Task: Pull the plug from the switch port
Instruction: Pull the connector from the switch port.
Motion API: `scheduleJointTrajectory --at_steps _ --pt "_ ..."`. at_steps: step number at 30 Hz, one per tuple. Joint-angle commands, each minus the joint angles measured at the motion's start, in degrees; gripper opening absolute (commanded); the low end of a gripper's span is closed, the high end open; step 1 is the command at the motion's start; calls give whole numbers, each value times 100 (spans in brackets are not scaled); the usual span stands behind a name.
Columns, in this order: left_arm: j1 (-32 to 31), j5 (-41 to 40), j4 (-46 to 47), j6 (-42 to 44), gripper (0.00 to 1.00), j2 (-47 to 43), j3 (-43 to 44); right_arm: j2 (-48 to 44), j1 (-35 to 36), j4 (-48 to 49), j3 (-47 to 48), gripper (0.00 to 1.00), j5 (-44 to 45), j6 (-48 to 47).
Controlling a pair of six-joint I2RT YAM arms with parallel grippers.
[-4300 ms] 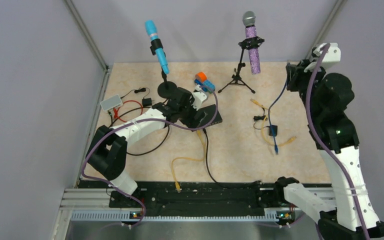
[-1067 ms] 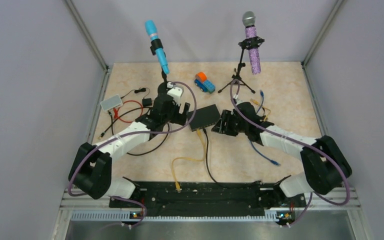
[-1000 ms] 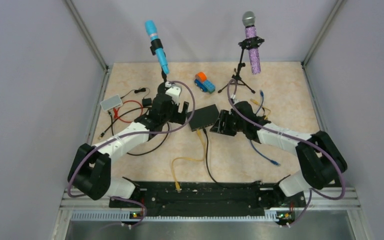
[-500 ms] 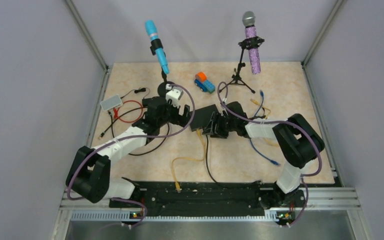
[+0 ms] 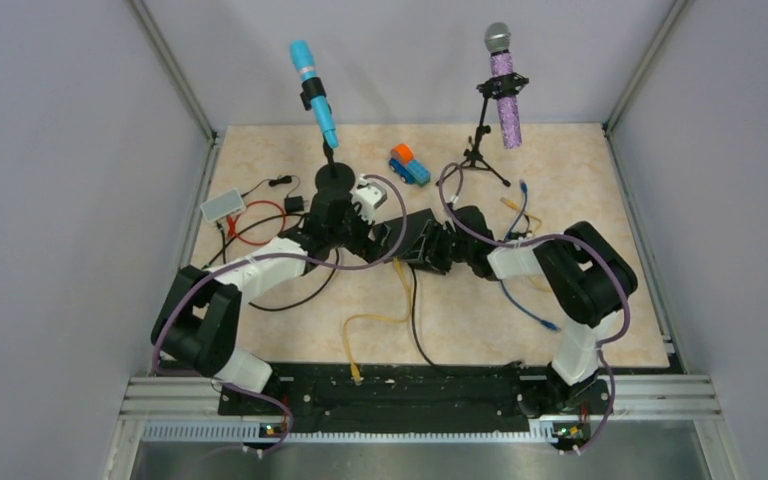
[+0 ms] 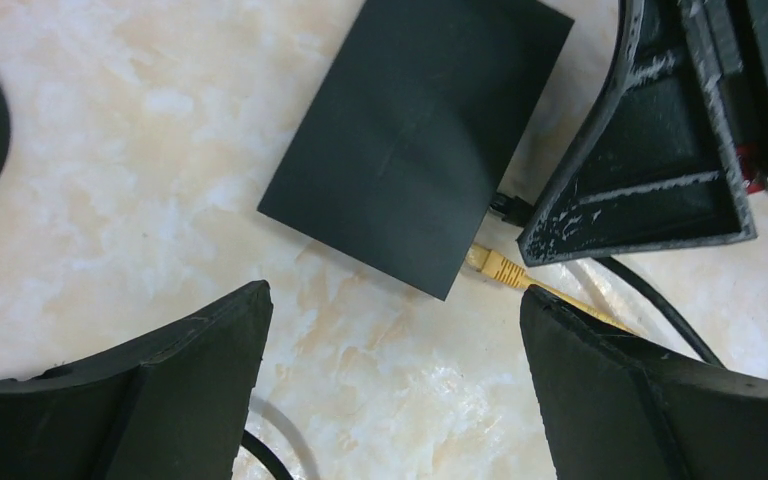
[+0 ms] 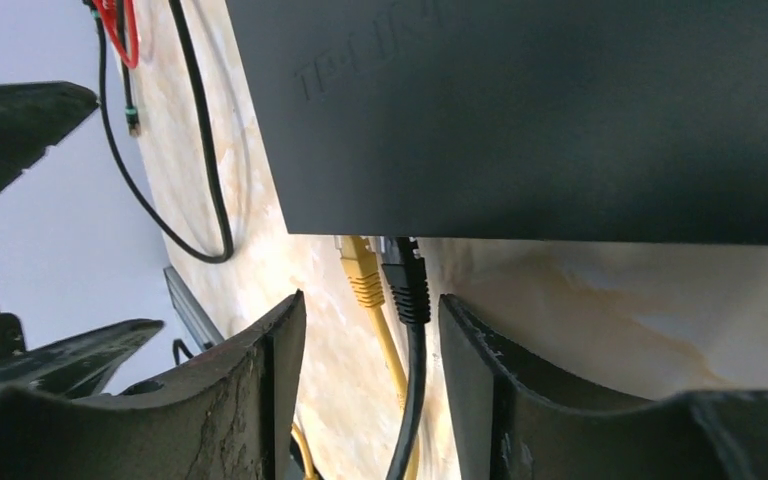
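Observation:
The switch lies loose with my right gripper around its plugs (image 7: 384,272), so my left gripper should move in and steady the switch's short side (image 6: 322,232) before the pull.
The switch is a flat black box (image 5: 416,226) (image 6: 420,140) (image 7: 540,110) lying mid-table. Its near edge carries the switch port, where a yellow plug (image 7: 363,270) (image 6: 495,266) and a black plug (image 7: 407,280) sit side by side. My right gripper (image 7: 370,335) (image 5: 428,251) is open, its jaws straddling both plugs and their cables without pressing them; the black plug lies close to the right finger (image 7: 500,390). My left gripper (image 6: 390,335) (image 5: 382,234) is wide open above the bare table, just off the box's left corner, with nothing between its fingers.
A blue microphone on a round-based stand (image 5: 315,95) rises behind my left arm, a purple one on a tripod (image 5: 501,85) behind the right. A toy truck (image 5: 409,165), a white box (image 5: 222,205) with red and black leads, and a blue cable (image 5: 525,310) lie around.
My right gripper has come down from high above to the box's near edge and now straddles the plugs. My left gripper has barely moved and is still by the box's left side.

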Motion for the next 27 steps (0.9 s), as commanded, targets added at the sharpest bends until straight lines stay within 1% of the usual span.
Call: scheduleJointTrajectory --at_steps 1,6,9,11,14,17,24,27 --pt "-115 206 -728 749 99 287 535 -1 -150 572 -392 50 199 359" --pt "-222 -79 -913 1255 99 547 757 -10 -297 834 -621 48 185 525" --pt "-316 -276 -1322 1560 99 868 1114 51 -333 904 -623 47 124 568" --pt "-345 -295 -1752 1718 99 1119 1408 112 -336 899 -592 46 96 590" --pt "-367 -468 -2094 1557 98 1446 1830 135 -335 948 -597 44 61 620" --pt "-375 -331 -2270 1442 98 1655 2097 142 -342 966 -585 42 59 633" --pt "-374 -240 -2329 1156 93 1931 2166 283 -342 1115 -488 40 23 783" --pt "-369 -200 -2377 1010 92 1992 2150 409 -344 1339 -485 38 -45 911"
